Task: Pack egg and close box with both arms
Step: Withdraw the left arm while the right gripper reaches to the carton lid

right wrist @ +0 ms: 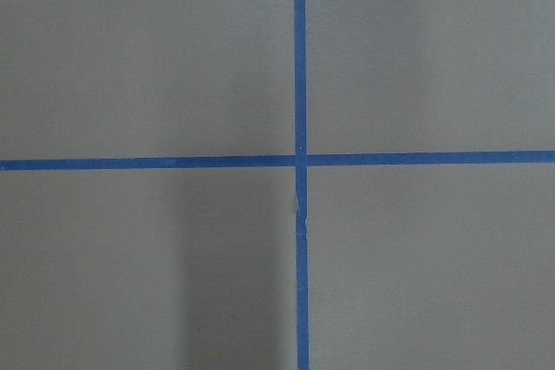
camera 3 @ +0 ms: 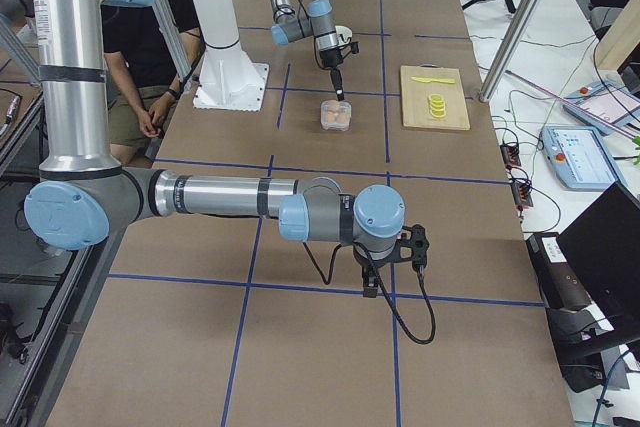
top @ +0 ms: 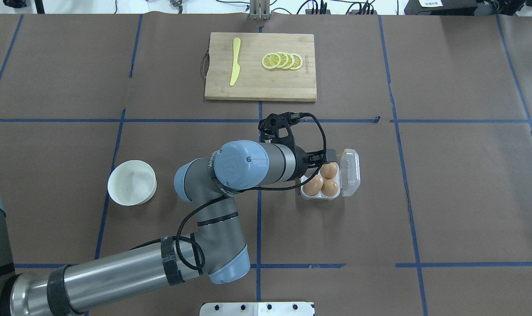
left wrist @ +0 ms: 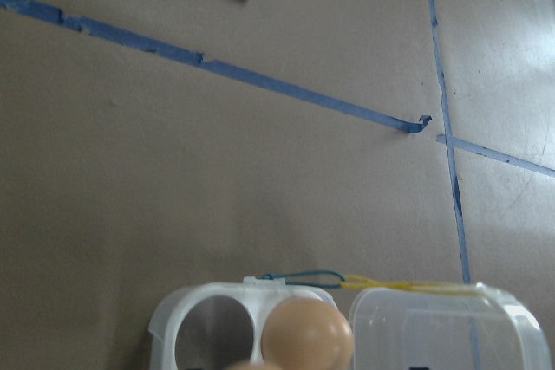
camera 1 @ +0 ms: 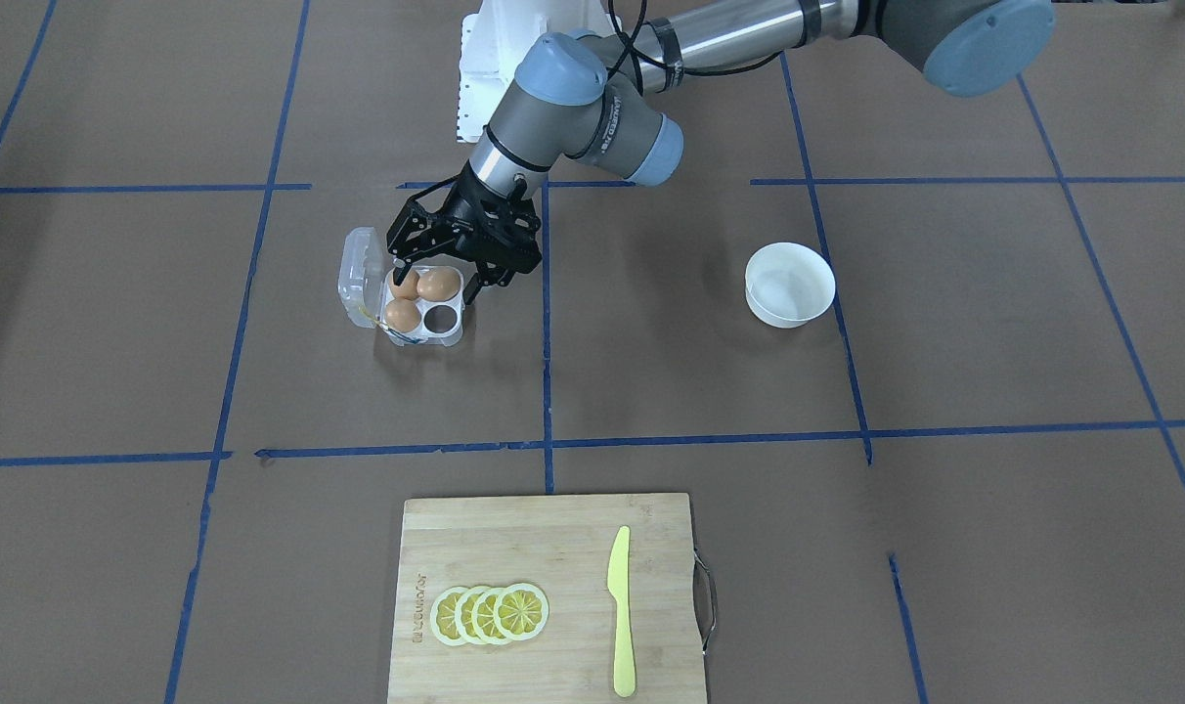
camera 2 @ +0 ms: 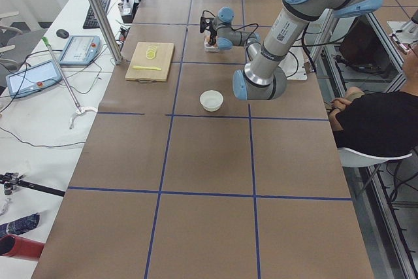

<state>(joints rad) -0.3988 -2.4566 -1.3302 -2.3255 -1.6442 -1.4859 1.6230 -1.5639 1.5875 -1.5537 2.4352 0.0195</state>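
My gripper will make the yellow string (camera 1: 395, 330) bend into a loop that sticks out when it closes the lid (camera 1: 361, 278), because the string runs from the lid to the clear box's edge.
The clear box (camera 1: 453, 335) sits open on the brown table, its lid (camera 1: 359, 269) folded out to the side with yellow string at the hinge. Three orange-brown eggs lie in its cups: one (camera 1: 439, 285), a second (camera 1: 407, 286) and a third (camera 1: 403, 315). One cup (camera 1: 443, 316) is empty. My left gripper (camera 1: 441, 274) hangs just over the back eggs, its fingers spread wide and holding nothing. The left wrist view shows the empty cup (left wrist: 215, 335), an egg (left wrist: 306, 335) and the lid (left wrist: 442, 327). My right gripper (camera 3: 372, 285) shows only in the exterior right view, so I cannot tell its state.
A white bowl (camera 1: 790, 284) stands on the table apart from the box. A wooden cutting board (camera 1: 544, 548) with lemon slices (camera 1: 490, 614) and a yellow knife (camera 1: 620, 611) lies at the far side. Blue tape lines cross the table.
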